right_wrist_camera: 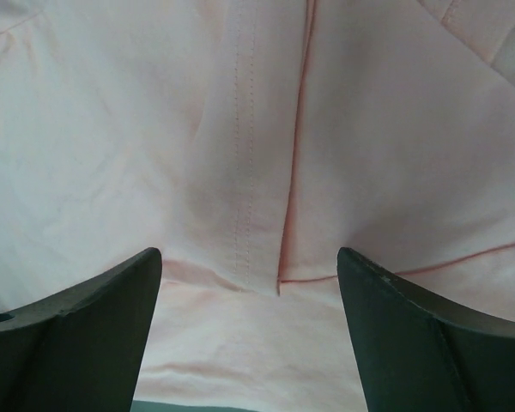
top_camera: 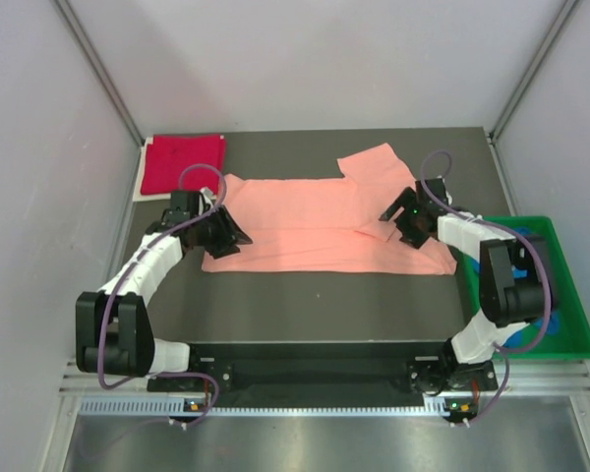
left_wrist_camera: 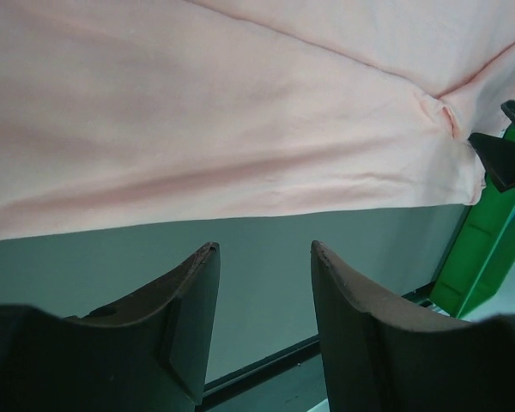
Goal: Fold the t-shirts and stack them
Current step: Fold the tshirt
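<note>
The salmon-pink t-shirt's back sleeve corner lies free and the way is open, so my right gripper should go on toward that corner and close there.
A salmon-pink t-shirt lies spread flat across the middle of the dark table, one sleeve pointing to the back. My left gripper is at the shirt's left edge. In the left wrist view it stands open over bare table, with the pink cloth just beyond its tips. My right gripper hovers over the shirt's right part, wide open, with a folded seam of the pink cloth below and nothing held. A crimson-red t-shirt lies folded at the back left.
A green tray stands at the right edge of the table with bright blue cloth in it, partly hidden by my right arm. White walls close in the table on the left, back and right.
</note>
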